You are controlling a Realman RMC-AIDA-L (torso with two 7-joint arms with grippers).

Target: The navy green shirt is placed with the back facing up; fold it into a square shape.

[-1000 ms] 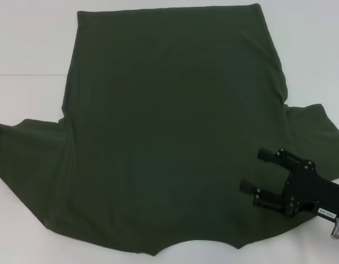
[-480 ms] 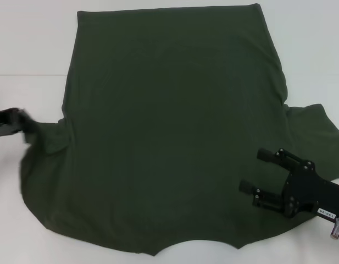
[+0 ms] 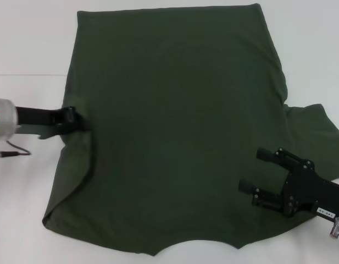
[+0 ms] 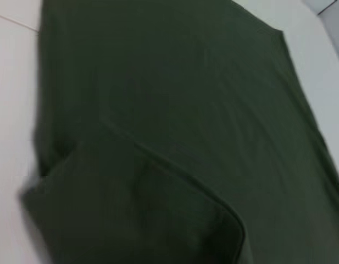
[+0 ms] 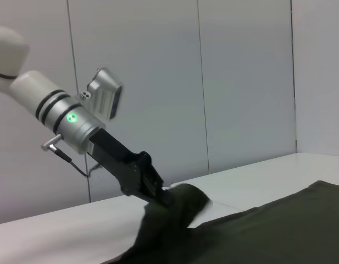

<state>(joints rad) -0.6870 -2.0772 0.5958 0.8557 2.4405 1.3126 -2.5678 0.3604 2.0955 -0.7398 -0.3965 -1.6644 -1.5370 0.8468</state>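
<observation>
I should keep moving my left gripper inward and down and let go of the sleeve there, because the sleeve is folded over the shirt's edge and the shirt body ahead is flat.
The navy green shirt lies spread on the white table, filling most of the head view. My left gripper is shut on the shirt's left sleeve and holds it lifted over the shirt's left edge; the sleeve drapes down from it. The folded sleeve also shows in the left wrist view. My right gripper is open and hovers over the shirt's lower right part, holding nothing. The right sleeve lies flat, spread to the right.
The white table shows around the shirt on the left, right and far side. A grey panelled wall stands beyond the table in the right wrist view.
My left gripper has come in from the left edge, pulling the left sleeve rightward over the shirt's side. The right arm has not moved.
</observation>
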